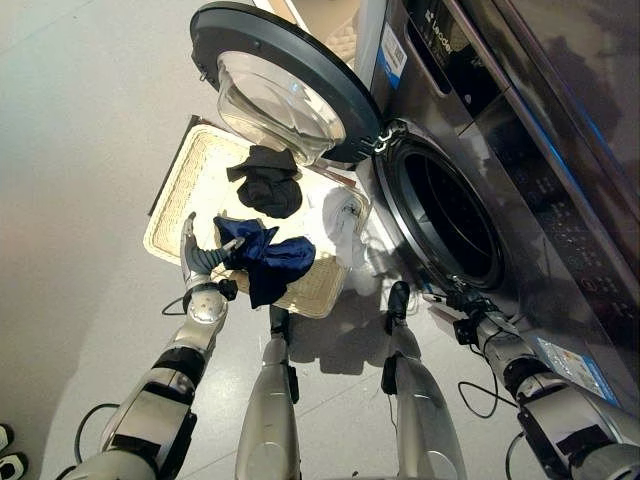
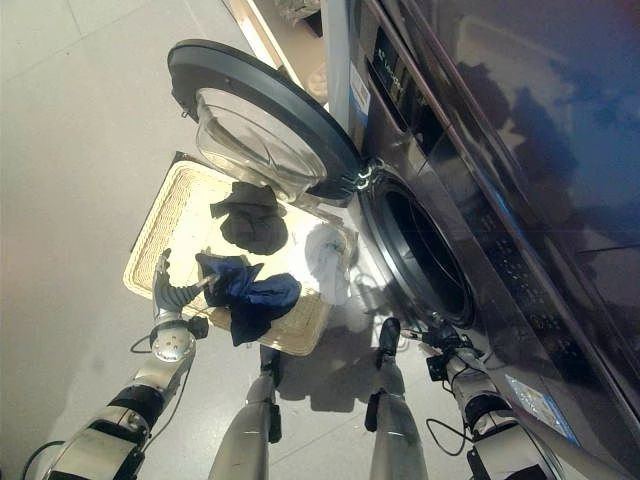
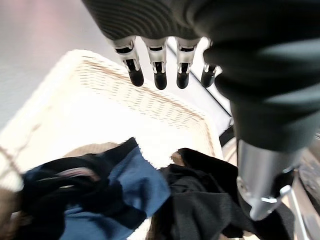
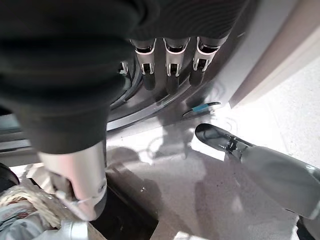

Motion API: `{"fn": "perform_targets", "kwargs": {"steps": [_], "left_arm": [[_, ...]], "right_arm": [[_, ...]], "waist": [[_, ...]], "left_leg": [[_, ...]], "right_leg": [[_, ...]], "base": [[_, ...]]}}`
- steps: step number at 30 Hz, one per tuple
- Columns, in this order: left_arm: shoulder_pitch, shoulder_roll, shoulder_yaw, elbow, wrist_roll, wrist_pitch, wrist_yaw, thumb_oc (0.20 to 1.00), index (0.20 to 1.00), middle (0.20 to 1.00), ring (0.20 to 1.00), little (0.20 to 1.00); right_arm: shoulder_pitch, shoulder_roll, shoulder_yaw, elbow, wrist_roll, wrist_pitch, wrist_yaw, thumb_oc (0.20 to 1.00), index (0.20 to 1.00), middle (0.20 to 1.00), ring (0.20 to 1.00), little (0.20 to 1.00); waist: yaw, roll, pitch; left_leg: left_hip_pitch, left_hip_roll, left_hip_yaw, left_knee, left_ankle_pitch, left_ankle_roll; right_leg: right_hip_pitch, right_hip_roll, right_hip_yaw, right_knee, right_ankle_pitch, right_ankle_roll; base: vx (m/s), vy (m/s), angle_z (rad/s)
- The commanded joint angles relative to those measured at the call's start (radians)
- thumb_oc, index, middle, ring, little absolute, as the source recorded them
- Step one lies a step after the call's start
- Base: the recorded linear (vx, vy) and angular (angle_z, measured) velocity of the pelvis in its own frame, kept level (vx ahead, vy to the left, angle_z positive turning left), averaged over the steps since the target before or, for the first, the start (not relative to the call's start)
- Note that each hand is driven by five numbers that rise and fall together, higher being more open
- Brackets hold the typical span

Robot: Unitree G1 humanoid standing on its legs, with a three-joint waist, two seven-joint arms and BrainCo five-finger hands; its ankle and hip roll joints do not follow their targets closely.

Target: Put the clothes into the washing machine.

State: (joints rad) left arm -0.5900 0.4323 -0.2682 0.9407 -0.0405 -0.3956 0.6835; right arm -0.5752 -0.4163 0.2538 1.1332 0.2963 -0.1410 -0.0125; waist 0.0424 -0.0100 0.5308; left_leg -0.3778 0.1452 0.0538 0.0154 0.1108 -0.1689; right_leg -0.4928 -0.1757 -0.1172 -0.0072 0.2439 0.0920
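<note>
I expect the dark blue garment (image 1: 262, 260) to trail a long end over the basket when I lift it, because it lies bunched in limp folds (image 1: 286, 261).
A flat wicker basket (image 1: 185, 170) lies on the floor in front of the washing machine (image 1: 520, 150). In it are a dark blue garment (image 1: 265, 258) at the near side and a black garment (image 1: 268, 185) further back. A white garment (image 1: 340, 225) hangs over the edge nearest the machine. My left hand (image 1: 195, 255) hovers open at the basket's near left edge, just beside the blue garment (image 3: 135, 190), with its fingers (image 3: 160, 65) straight and holding nothing. My right hand (image 1: 465, 300) is open, low by the bottom rim of the drum opening (image 1: 445, 215).
The round glass door (image 1: 285, 85) stands swung open over the basket's far end. Grey floor spreads to the left of the basket. A pair of shoes (image 1: 8, 460) shows at the lower left edge.
</note>
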Motion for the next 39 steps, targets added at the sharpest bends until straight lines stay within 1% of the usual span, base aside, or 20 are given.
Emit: {"fn": "perform_targets", "kwargs": {"steps": [1,3,9,11,13,15,17,20,21,22,26,28,30,31,32,34,37,39], "left_arm": [[-0.051,0.107,-0.043,-0.051,0.211,0.030,0.126,1.000,1.000,1.000,1.000,1.000],[-0.072,0.123,-0.071,-0.057,0.259,0.045,0.149,1.000,1.000,1.000,1.000,1.000],[-0.134,0.165,-0.129,-0.034,0.365,0.084,0.169,1.000,1.000,1.000,1.000,1.000],[-0.157,0.183,-0.157,-0.020,0.392,0.103,0.165,1.000,1.000,1.000,1.000,1.000],[-0.172,0.192,-0.170,-0.011,0.417,0.107,0.165,1.000,1.000,1.000,1.000,1.000],[-0.211,0.211,-0.228,0.031,0.468,0.132,0.156,1.000,1.000,1.000,1.000,1.000],[-0.228,0.225,-0.259,0.051,0.509,0.146,0.144,1.000,1.000,1.000,1.000,1.000],[-0.241,0.236,-0.292,0.067,0.528,0.167,0.119,1.000,1.000,1.000,1.000,1.000],[-0.241,0.236,-0.292,0.067,0.528,0.167,0.119,1.000,1.000,1.000,1.000,1.000],[-0.247,0.239,-0.316,0.082,0.529,0.182,0.099,1.000,1.000,1.000,1.000,1.000],[-0.269,0.251,-0.348,0.119,0.525,0.210,0.063,1.000,1.000,1.000,1.000,1.000],[-0.286,0.261,-0.361,0.132,0.512,0.210,0.058,1.000,1.000,1.000,1.000,1.000],[-0.307,0.269,-0.376,0.137,0.496,0.229,0.030,1.000,1.000,1.000,1.000,1.000],[-0.320,0.273,-0.386,0.142,0.481,0.244,0.000,1.000,1.000,1.000,1.000,1.000],[-0.321,0.273,-0.386,0.142,0.481,0.244,0.000,1.000,1.000,1.000,1.000,1.000],[-0.339,0.271,-0.400,0.156,0.452,0.284,-0.036,1.000,1.000,1.000,1.000,1.000],[-0.359,0.263,-0.403,0.194,0.421,0.310,-0.091,1.000,1.000,1.000,1.000,1.000],[-0.369,0.253,-0.406,0.210,0.413,0.339,-0.122,1.000,1.000,1.000,1.000,1.000]], "right_arm": [[-0.015,-0.061,0.039,-0.063,0.052,-0.035,-0.012,1.000,1.000,1.000,1.000,1.000],[-0.026,-0.071,0.046,-0.085,0.057,-0.033,-0.014,1.000,1.000,1.000,1.000,1.000],[-0.056,-0.101,0.061,-0.117,0.060,-0.039,-0.003,1.000,1.000,1.000,1.000,1.000],[-0.066,-0.114,0.067,-0.127,0.055,-0.038,-0.002,1.000,1.000,1.000,1.000,1.000],[-0.073,-0.120,0.072,-0.129,0.055,-0.040,-0.004,1.000,1.000,1.000,1.000,1.000],[-0.100,-0.142,0.087,-0.126,0.065,-0.054,-0.003,1.000,1.000,1.000,1.000,1.000],[-0.110,-0.157,0.093,-0.134,0.067,-0.060,-0.002,1.000,1.000,1.000,1.000,1.000],[-0.122,-0.172,0.102,-0.149,0.070,-0.059,-0.004,1.000,1.000,1.000,1.000,1.000],[-0.122,-0.173,0.102,-0.149,0.070,-0.059,-0.004,1.000,1.000,1.000,1.000,1.000],[-0.132,-0.179,0.110,-0.155,0.071,-0.062,-0.009,1.000,1.000,1.000,1.000,1.000],[-0.165,-0.194,0.131,-0.151,0.079,-0.071,-0.015,1.000,1.000,1.000,1.000,1.000],[-0.182,-0.204,0.143,-0.158,0.086,-0.068,-0.016,1.000,1.000,1.000,1.000,1.000],[-0.191,-0.213,0.146,-0.167,0.087,-0.066,-0.016,1.000,1.000,1.000,1.000,1.000],[-0.198,-0.218,0.150,-0.170,0.089,-0.066,-0.019,1.000,1.000,1.000,1.000,1.000],[-0.198,-0.218,0.150,-0.170,0.089,-0.066,-0.019,1.000,1.000,1.000,1.000,1.000],[-0.215,-0.223,0.157,-0.173,0.097,-0.062,-0.024,1.000,1.000,1.000,1.000,1.000],[-0.236,-0.218,0.167,-0.165,0.104,-0.069,-0.023,1.000,1.000,1.000,1.000,1.000],[-0.244,-0.212,0.173,-0.161,0.105,-0.072,-0.025,1.000,1.000,1.000,1.000,1.000]], "waist": [[0.008,-0.043,-0.011],[0.004,-0.044,-0.011],[-0.012,-0.044,-0.011],[-0.018,-0.041,-0.011],[-0.021,-0.038,-0.011],[-0.026,-0.028,-0.011],[-0.031,-0.021,-0.011],[-0.035,-0.016,-0.011],[-0.035,-0.016,-0.011],[-0.037,-0.012,-0.011],[-0.038,-0.007,-0.011],[-0.042,-0.006,-0.011],[-0.045,-0.005,-0.011],[-0.047,-0.004,-0.011],[-0.047,-0.004,-0.011],[-0.048,-0.003,-0.011],[-0.052,-0.007,-0.011],[-0.054,-0.010,-0.011]], "left_leg": [[-0.203,-0.007,-0.127,0.152,-0.026,0.054],[-0.249,-0.012,-0.133,0.174,-0.027,0.055],[-0.341,-0.024,-0.147,0.217,-0.028,0.055],[-0.366,-0.028,-0.149,0.223,-0.025,0.055],[-0.381,-0.030,-0.150,0.226,-0.023,0.056],[-0.418,-0.036,-0.153,0.239,-0.025,0.056],[-0.435,-0.041,-0.152,0.242,-0.024,0.057],[-0.454,-0.045,-0.154,0.244,-0.021,0.057],[-0.454,-0.045,-0.154,0.244,-0.021,0.057],[-0.466,-0.046,-0.155,0.245,-0.020,0.057],[-0.487,-0.047,-0.155,0.245,-0.015,0.058],[-0.499,-0.048,-0.155,0.247,-0.013,0.056],[-0.511,-0.050,-0.156,0.249,-0.010,0.056],[-0.518,-0.054,-0.158,0.250,-0.009,0.056],[-0.518,-0.054,-0.158,0.250,-0.009,0.056],[-0.529,-0.059,-0.160,0.249,-0.008,0.057],[-0.542,-0.060,-0.162,0.254,-0.007,0.058],[-0.547,-0.061,-0.163,0.256,-0.007,0.058]], "right_leg": [[-0.169,-0.062,0.061,0.220,-0.083,0.081],[-0.210,-0.056,0.059,0.237,-0.083,0.081],[-0.300,-0.042,0.059,0.271,-0.080,0.079],[-0.329,-0.037,0.060,0.279,-0.077,0.078],[-0.345,-0.035,0.061,0.285,-0.075,0.078],[-0.389,-0.029,0.063,0.301,-0.074,0.076],[-0.410,-0.027,0.064,0.305,-0.071,0.075],[-0.433,-0.025,0.066,0.311,-0.067,0.075],[-0.434,-0.025,0.066,0.311,-0.067,0.075],[-0.448,-0.024,0.067,0.316,-0.066,0.076],[-0.473,-0.022,0.064,0.324,-0.062,0.075],[-0.487,-0.019,0.066,0.329,-0.062,0.074],[-0.500,-0.018,0.068,0.334,-0.060,0.074],[-0.507,-0.017,0.068,0.334,-0.058,0.074],[-0.507,-0.017,0.068,0.335,-0.058,0.074],[-0.520,-0.014,0.068,0.336,-0.055,0.074],[-0.530,-0.013,0.067,0.335,-0.051,0.074],[-0.534,-0.010,0.067,0.335,-0.049,0.074]], "base": [[-0.06,-0.056,0.08],[-0.04,-0.027,0.11],[-0.02,-0.005,0.02],[-0.01,0.010,0.02],[-0.01,0.004,0.04],[-0.02,0.019,0.07],[-0.02,0.039,0.01],[-0.01,0.023,-0.02],[0.00,0.032,0.00],[0.00,0.000,0.00],[-0.01,0.035,0.03],[-0.01,0.041,0.02],[0.00,0.015,0.02],[0.00,0.000,0.00],[-0.01,0.015,0.03],[-0.01,0.009,0.05],[-0.01,-0.002,0.04],[0.00,-0.002,0.04]]}}
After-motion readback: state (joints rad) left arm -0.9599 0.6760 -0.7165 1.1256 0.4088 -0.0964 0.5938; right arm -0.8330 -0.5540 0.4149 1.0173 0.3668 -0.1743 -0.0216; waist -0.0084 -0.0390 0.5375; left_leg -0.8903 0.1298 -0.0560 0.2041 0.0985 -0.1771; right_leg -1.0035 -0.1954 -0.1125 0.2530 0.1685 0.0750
